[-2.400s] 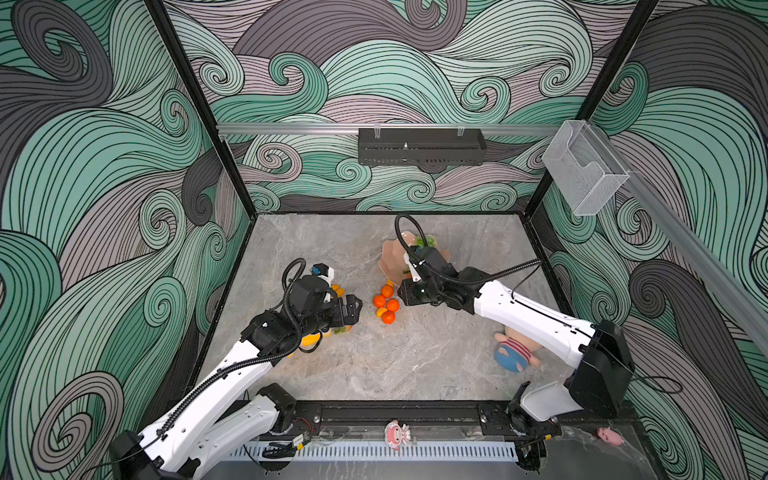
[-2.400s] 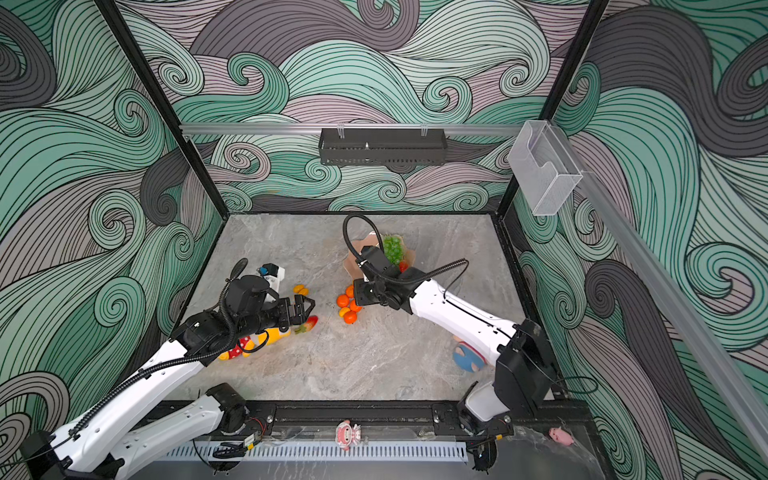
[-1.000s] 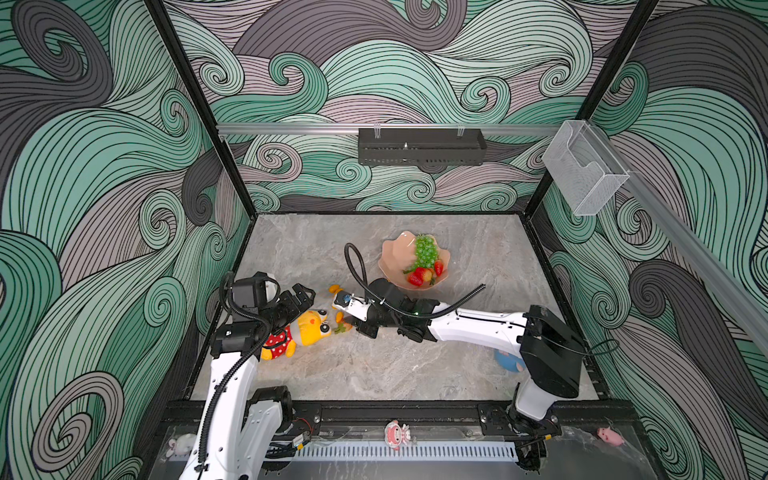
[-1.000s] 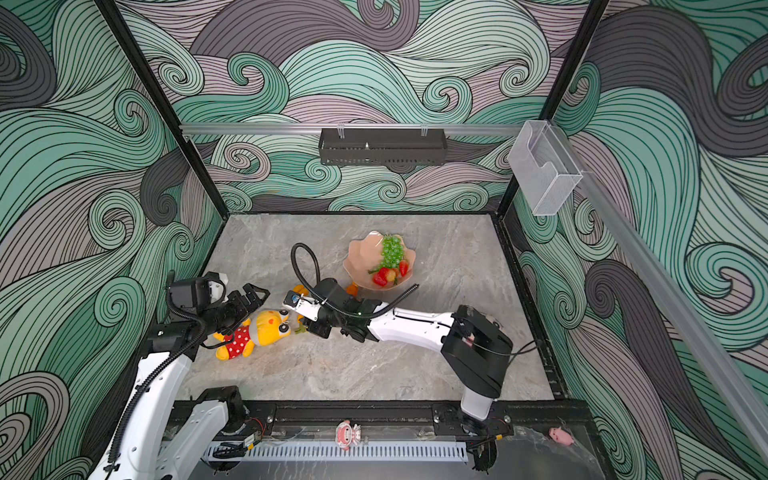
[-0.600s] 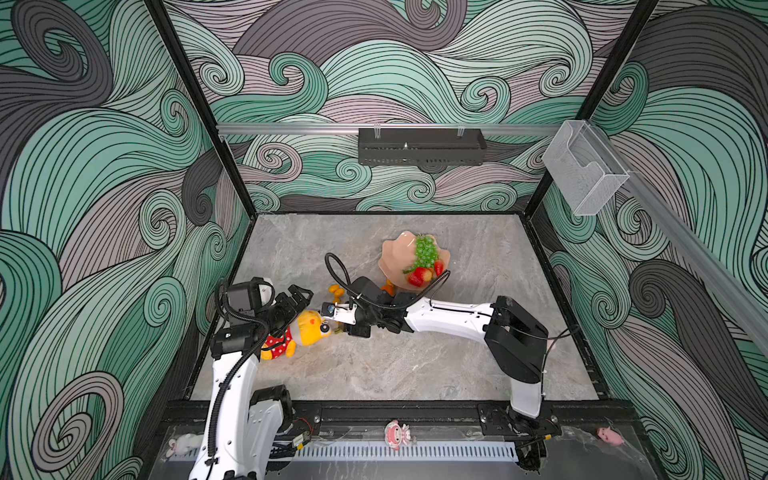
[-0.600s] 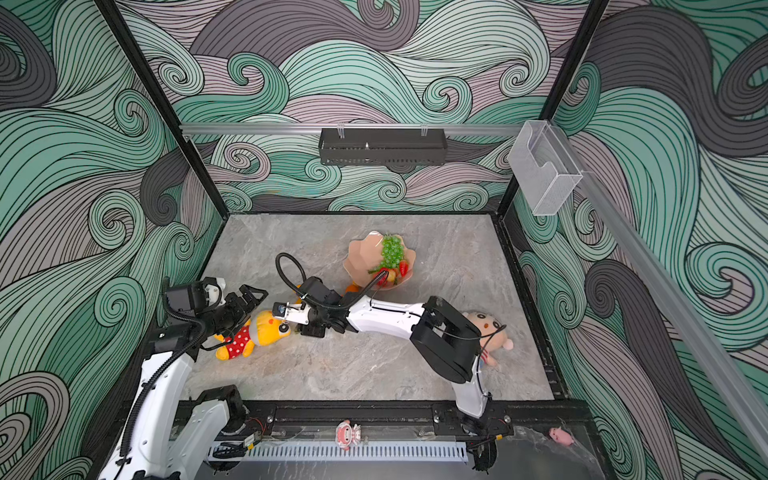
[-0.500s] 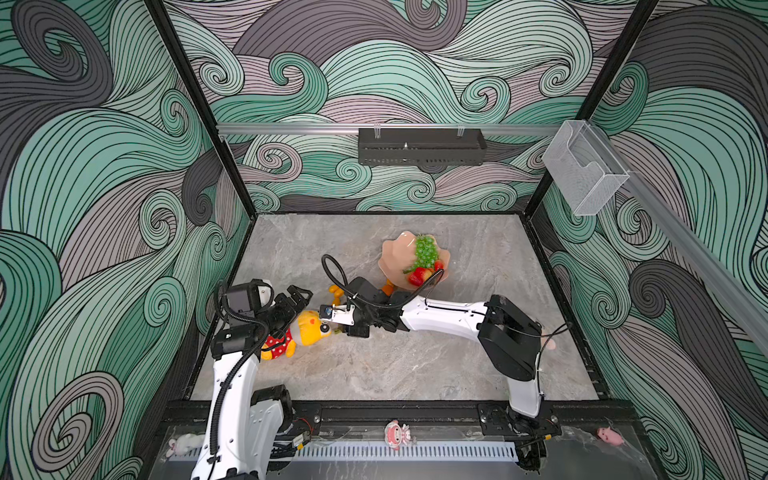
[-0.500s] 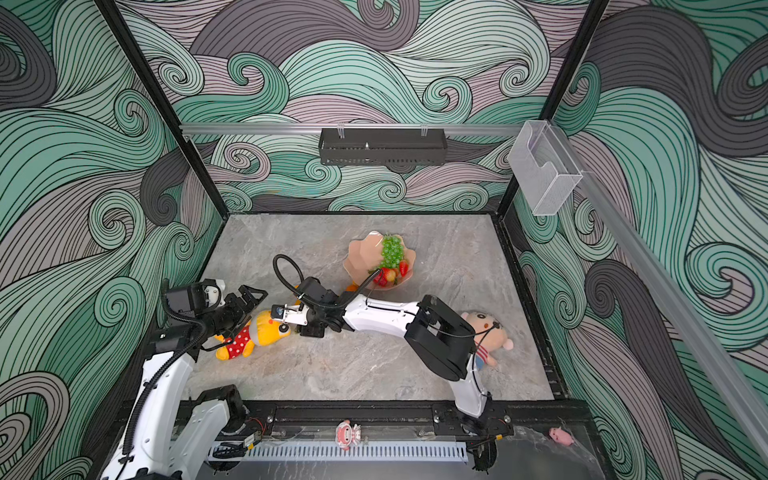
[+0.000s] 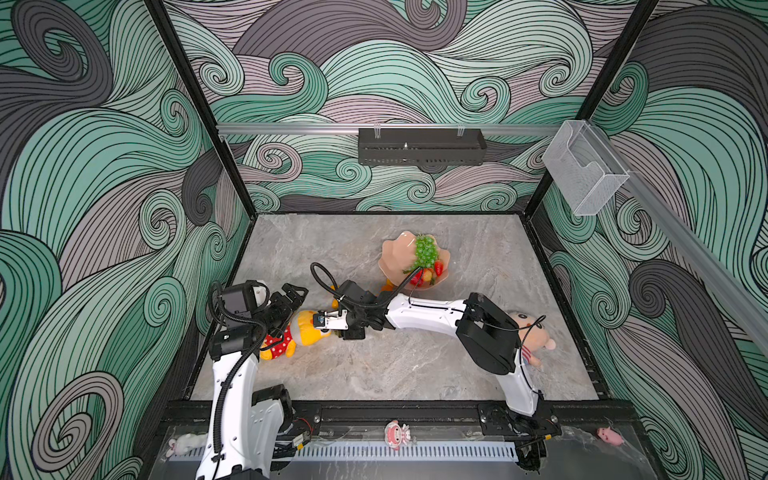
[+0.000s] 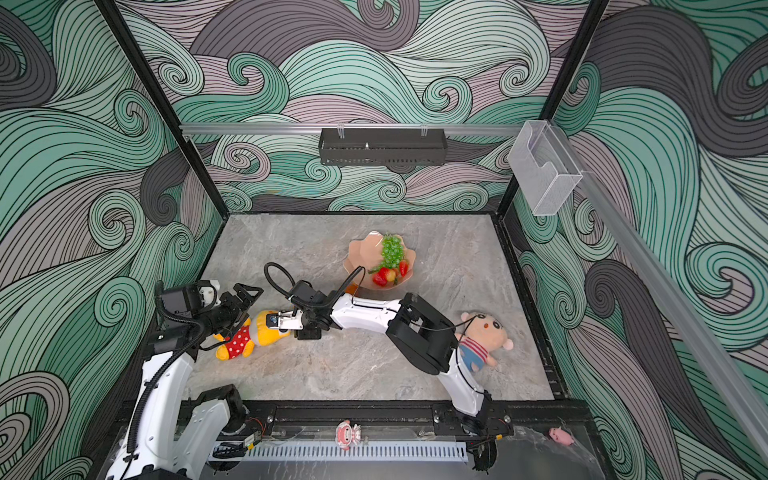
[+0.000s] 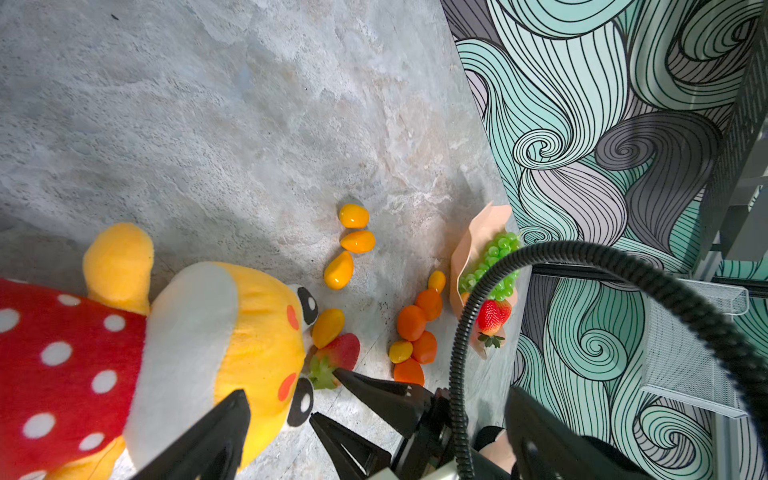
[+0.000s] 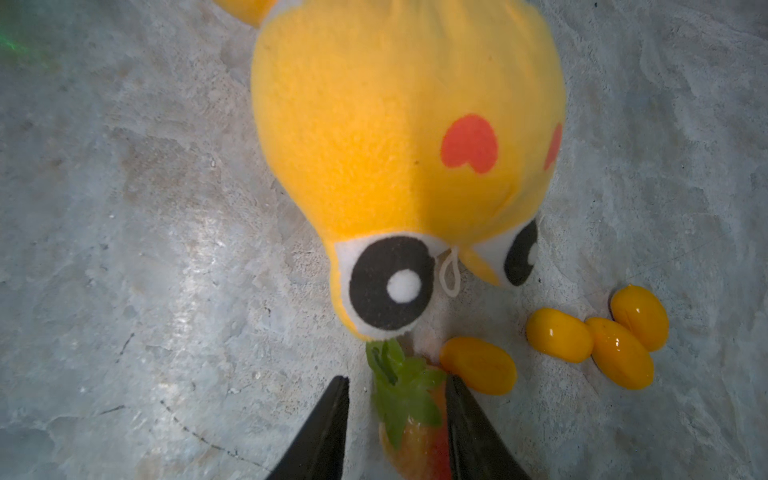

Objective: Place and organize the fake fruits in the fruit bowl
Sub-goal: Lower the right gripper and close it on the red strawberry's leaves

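The strawberry is in the gap of the right gripper's open fingers and the kumquats (image 12: 477, 365) are outside, so the gripper keeps going down and closes around the strawberry's green top (image 12: 404, 392).
A red strawberry (image 12: 415, 419) with a green top lies on the table between the fingers of my right gripper (image 12: 395, 382). It touches one finger and a gap shows at the other, so the jaws are open. The peach fruit bowl (image 9: 395, 257) holds a green grape bunch (image 9: 424, 251) and strawberries (image 9: 419, 276). Orange tangerines (image 11: 411, 322) lie beside the bowl, and several yellow kumquats (image 12: 559, 336) are scattered near the gripper. My left gripper (image 9: 293, 295) is wide open over the yellow plush toy, holding nothing.
The yellow plush toy (image 9: 299, 332) with a red dotted top lies with its head right against the strawberry. A plush doll (image 9: 530, 336) with a striped shirt lies at the right, behind my right arm's elbow. The enclosure's left wall is close to my left arm.
My right gripper has reached further left, up to the plush toy's head, and its elbow has swung in, uncovering the doll. The left arm has moved back to the left.
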Robot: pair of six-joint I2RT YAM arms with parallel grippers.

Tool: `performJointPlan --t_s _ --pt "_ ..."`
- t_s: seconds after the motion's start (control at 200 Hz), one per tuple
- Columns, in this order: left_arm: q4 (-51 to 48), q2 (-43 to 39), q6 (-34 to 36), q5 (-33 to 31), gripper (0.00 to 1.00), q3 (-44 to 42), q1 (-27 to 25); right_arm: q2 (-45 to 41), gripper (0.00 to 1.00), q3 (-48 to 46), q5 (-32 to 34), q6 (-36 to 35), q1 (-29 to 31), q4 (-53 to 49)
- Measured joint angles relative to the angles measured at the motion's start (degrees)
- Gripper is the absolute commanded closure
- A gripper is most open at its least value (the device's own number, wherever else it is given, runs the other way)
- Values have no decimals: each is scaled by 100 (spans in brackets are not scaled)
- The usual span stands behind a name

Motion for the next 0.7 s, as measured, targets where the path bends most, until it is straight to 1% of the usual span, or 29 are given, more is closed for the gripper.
performJointPlan --t_s 0.7 --pt "13 11 2 181 2 0 2 612 61 667 105 -271 35 -608"
